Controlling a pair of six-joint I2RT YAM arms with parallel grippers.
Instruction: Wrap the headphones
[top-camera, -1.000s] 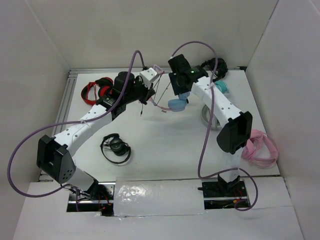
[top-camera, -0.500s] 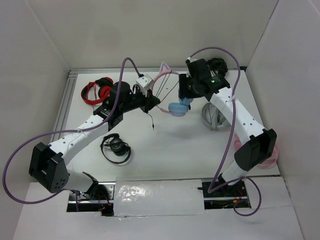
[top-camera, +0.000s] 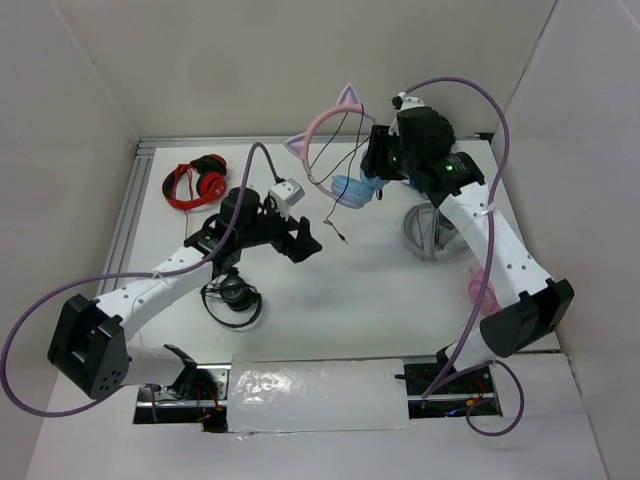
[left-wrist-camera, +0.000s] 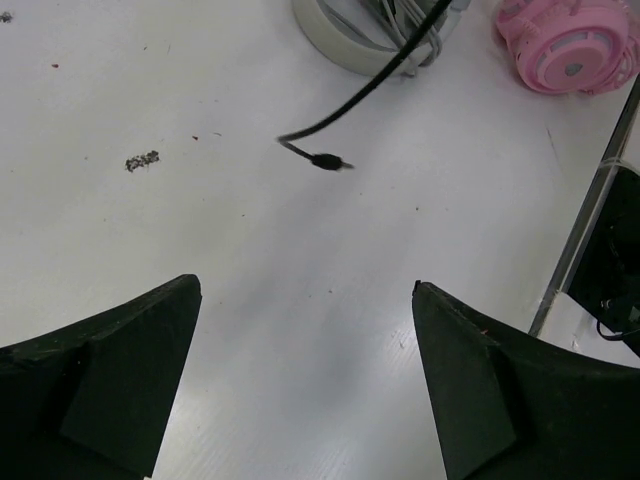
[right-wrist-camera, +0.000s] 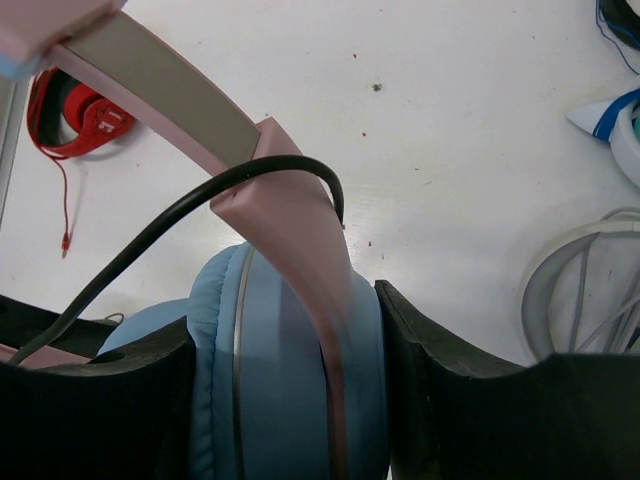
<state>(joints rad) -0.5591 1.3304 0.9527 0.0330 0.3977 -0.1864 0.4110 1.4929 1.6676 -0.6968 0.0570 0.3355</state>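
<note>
Next, I back my left gripper off, level it out and close it around the cable near the plug, because the plug dangles out past its downward-tilted fingers.
The headphones hang in the air at the back middle, their pink cat-eared headband pointing up and left. My right gripper is shut on one of the two light blue ear cups, the other hanging free beside it. The thin black cable loops over the headband and dangles down, its plug hanging free just above the table. My left gripper is low over the table, below and left of the plug, open wide with nothing between its fingers.
Red-and-black headphones lie at the back left. Small black headphones rest under the left arm. All-pink headphones lie at the right, mostly behind the right arm. A grey ring with pale cables sits right of centre.
The left gripper has opened, let go of the cable and drawn back toward the near side. The right gripper carried the headphones up and toward the back right.
</note>
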